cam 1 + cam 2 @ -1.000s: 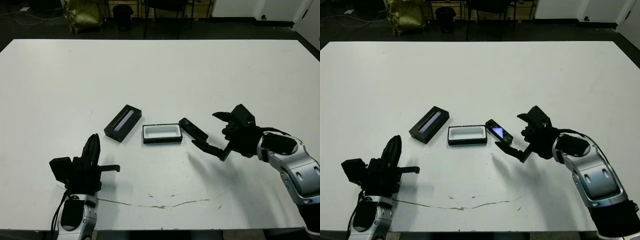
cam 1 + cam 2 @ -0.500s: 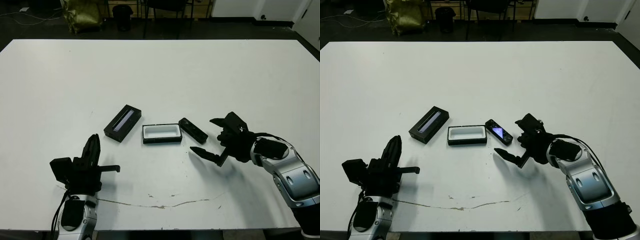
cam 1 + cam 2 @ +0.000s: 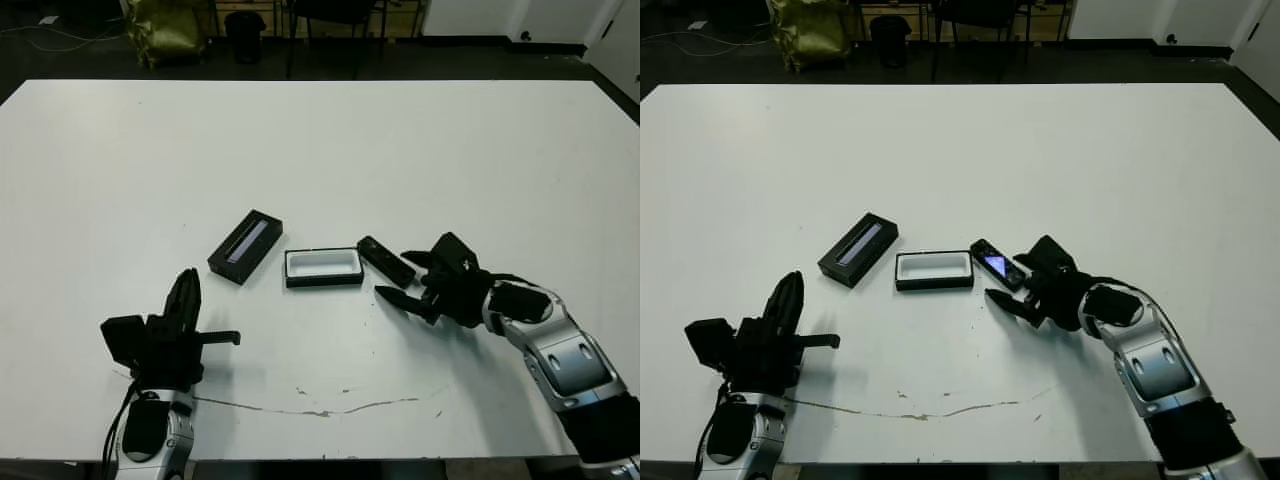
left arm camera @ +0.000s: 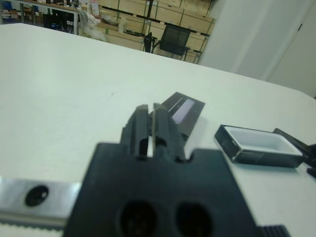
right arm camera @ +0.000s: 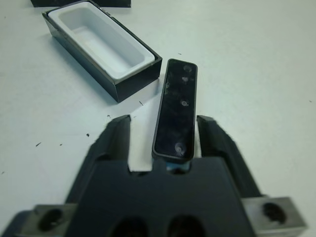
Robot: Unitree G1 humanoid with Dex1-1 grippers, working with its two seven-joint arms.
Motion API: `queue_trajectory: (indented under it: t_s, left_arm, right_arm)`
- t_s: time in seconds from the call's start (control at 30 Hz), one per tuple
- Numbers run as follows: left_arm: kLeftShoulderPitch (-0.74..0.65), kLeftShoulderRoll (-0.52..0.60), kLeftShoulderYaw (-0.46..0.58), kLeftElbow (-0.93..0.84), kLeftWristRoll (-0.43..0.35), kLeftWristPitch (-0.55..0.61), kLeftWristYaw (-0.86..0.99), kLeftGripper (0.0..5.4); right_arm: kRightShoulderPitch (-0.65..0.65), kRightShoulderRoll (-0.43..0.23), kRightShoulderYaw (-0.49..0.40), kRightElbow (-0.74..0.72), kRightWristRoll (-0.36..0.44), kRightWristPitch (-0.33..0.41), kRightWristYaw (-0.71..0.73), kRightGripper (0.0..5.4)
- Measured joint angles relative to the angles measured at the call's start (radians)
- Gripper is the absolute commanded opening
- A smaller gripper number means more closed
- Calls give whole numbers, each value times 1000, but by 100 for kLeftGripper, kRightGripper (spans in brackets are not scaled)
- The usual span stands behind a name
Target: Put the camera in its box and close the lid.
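Note:
The camera will settle inside the white lining's rim when I lower it, because the lining has a long rounded hollow shaped like the camera's outline.
The camera is a slim black bar lying flat on the white table, just right of the box. The box is a shallow black tray with a white lining, and nothing is in it. The lid, black with a glossy strip, lies left of the box. My right gripper is open and low at the camera's near end. In the right wrist view its fingers stand on either side of the camera without gripping it. My left gripper hovers near the front left, shut and holding nothing, well short of the lid.
A thin dark scuff line runs across the table near its front edge. Beyond the far edge are a dark floor, a yellow bag and chair legs. Bare table surface stretches behind and to the right.
My right gripper has come down and moved left toward the camera, and its open fingers now straddle the camera's near end. The left arm, box and lid have not moved.

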Motion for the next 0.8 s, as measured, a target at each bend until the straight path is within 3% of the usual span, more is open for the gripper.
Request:
queue_trajectory:
  t_s: [0.1, 0.27, 0.47, 0.8]
  left_arm:
    - [0, 1, 0, 0, 4, -1, 2, 0]
    - [1, -1, -1, -5, -1, 6, 7, 0]
    - [3, -1, -3, -12, 2, 15, 17, 0]
    - [6, -2, -4, -18, 1, 28, 26, 0]
  right_arm:
    - [-16, 9, 15, -7, -8, 45, -24, 158]
    - [-19, 27, 15, 3, -11, 49, -53, 72]
    - [-48, 13, 49, -8, -58, 72, -50, 64]
    - [-46, -10, 35, -20, -52, 73, -25, 64]
